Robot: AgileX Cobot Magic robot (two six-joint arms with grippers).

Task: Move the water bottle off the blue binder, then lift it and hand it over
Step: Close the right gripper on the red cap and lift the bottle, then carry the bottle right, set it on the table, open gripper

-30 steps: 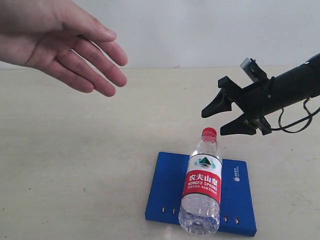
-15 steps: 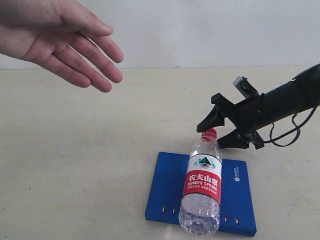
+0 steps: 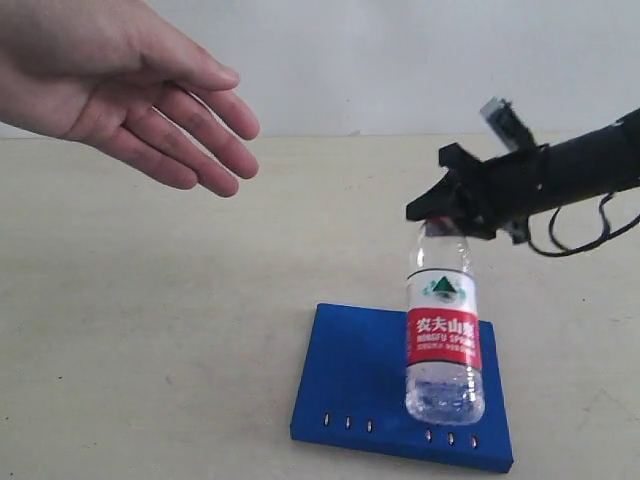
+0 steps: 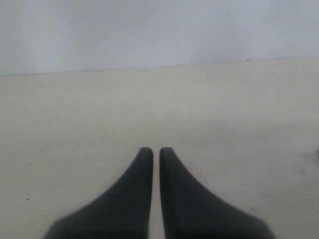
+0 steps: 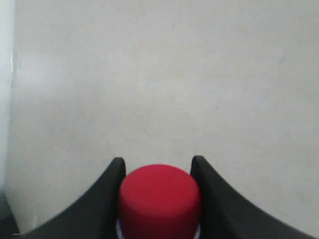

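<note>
My right gripper should keep carrying the water bottle [image 3: 444, 330] until it stands on the table [image 3: 566, 276] beyond the blue binder, because the water bottle hangs upright and the table there is clear.
The water bottle [image 3: 444, 325] hangs upright over the right part of the blue binder [image 3: 350, 385], its base slightly above or just touching the cover. My right gripper [image 3: 440, 215] is shut on its neck, so the red cap is hidden in the exterior view. In the right wrist view the red cap [image 5: 159, 199] sits tight between the two black fingers [image 5: 104, 199] of my right gripper [image 5: 157, 164]. My left gripper [image 4: 152, 149] is shut with nothing in it, over bare table; it is out of the exterior view.
An open human hand [image 3: 130, 85] reaches in from the upper left, palm toward the camera, well above the beige table [image 3: 150, 330]. A white wall [image 3: 400, 60] runs behind the table. A cable [image 3: 580, 235] loops under my right arm.
My right gripper came down onto the cap, closed on the bottle's neck, then raised it and shifted it right over the binder. The hand stayed at the upper left.
</note>
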